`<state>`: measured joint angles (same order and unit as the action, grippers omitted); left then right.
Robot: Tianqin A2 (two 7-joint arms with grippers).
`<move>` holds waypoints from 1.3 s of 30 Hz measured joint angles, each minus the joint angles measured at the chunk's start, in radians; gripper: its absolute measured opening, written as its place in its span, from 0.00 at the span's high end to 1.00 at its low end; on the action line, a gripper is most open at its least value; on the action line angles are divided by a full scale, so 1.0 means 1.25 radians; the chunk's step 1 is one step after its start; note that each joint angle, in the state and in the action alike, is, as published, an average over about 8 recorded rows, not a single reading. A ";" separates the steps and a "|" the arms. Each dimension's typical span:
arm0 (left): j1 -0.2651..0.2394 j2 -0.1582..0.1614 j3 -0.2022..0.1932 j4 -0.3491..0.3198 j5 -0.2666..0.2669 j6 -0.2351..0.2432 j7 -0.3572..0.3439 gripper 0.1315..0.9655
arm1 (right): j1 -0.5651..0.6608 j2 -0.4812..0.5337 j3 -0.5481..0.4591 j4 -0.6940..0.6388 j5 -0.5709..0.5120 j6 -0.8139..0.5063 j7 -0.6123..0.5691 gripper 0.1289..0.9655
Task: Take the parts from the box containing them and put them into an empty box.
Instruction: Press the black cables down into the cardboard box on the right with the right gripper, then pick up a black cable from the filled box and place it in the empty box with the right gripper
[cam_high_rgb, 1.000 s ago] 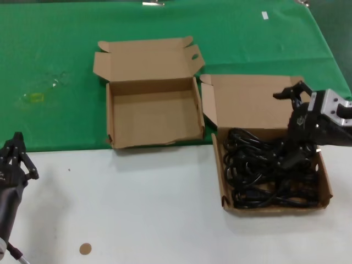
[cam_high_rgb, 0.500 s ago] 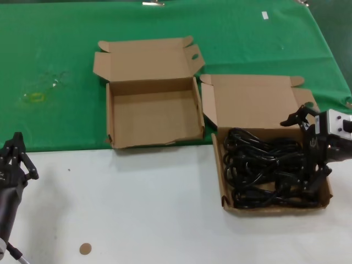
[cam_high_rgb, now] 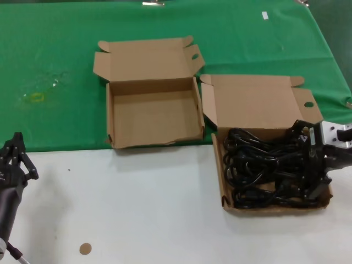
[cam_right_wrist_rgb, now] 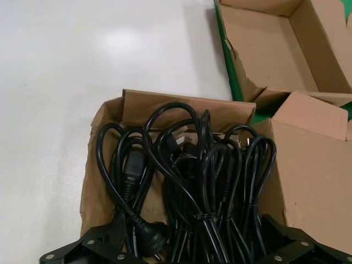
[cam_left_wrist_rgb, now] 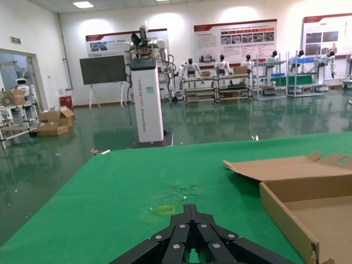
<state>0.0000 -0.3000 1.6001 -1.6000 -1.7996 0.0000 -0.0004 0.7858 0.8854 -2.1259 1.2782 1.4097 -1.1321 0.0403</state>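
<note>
The bundle (cam_right_wrist_rgb: pixel 204 148) will come away from the other cords with its loops gathered when I lift it, because a tie (cam_right_wrist_rgb: pixel 203 216) holds the middle cords tightly together.
The parts, black power cords (cam_high_rgb: pixel 258 170), lie tangled in the right-hand box (cam_high_rgb: pixel 222 184), whose lid flap has a round hole. My right gripper (cam_high_rgb: pixel 308 165) is down in that box at its right side, open, its fingers spread wide over the cords (cam_right_wrist_rgb: pixel 209 181); nothing is pinched. In the right wrist view the gripper (cam_right_wrist_rgb: pixel 192 234) straddles a bundle and a plug. The empty box (cam_high_rgb: pixel 154 118), with an oval hole in its lid, stands on the green cloth to the left. My left gripper (cam_high_rgb: pixel 17 144) is parked at the near left, shut (cam_left_wrist_rgb: pixel 190 209).
A green cloth (cam_high_rgb: pixel 55 66) covers the far half of the table, with white tabletop (cam_high_rgb: pixel 137 209) nearer. A small brown disc (cam_high_rgb: pixel 84 248) lies near the front edge. The two boxes almost touch at their corners.
My right gripper has moved from above the box's back right down among the cords at the right wall. The left arm has not moved.
</note>
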 joint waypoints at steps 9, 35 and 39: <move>0.000 0.000 0.000 0.000 0.000 0.000 0.000 0.99 | -0.003 -0.022 0.013 -0.009 -0.027 -0.009 -0.006 0.18; 0.000 0.000 0.000 0.000 0.000 0.000 0.000 0.99 | 0.007 -0.051 0.037 -0.031 -0.064 -0.023 -0.009 0.75; 0.000 0.000 0.000 0.000 0.000 0.000 0.000 0.99 | 0.017 -0.058 0.037 -0.045 -0.068 -0.027 -0.015 0.84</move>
<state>0.0000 -0.3000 1.6001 -1.6000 -1.7996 0.0000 -0.0004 0.8075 0.8129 -2.0798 1.2225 1.3253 -1.1654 0.0217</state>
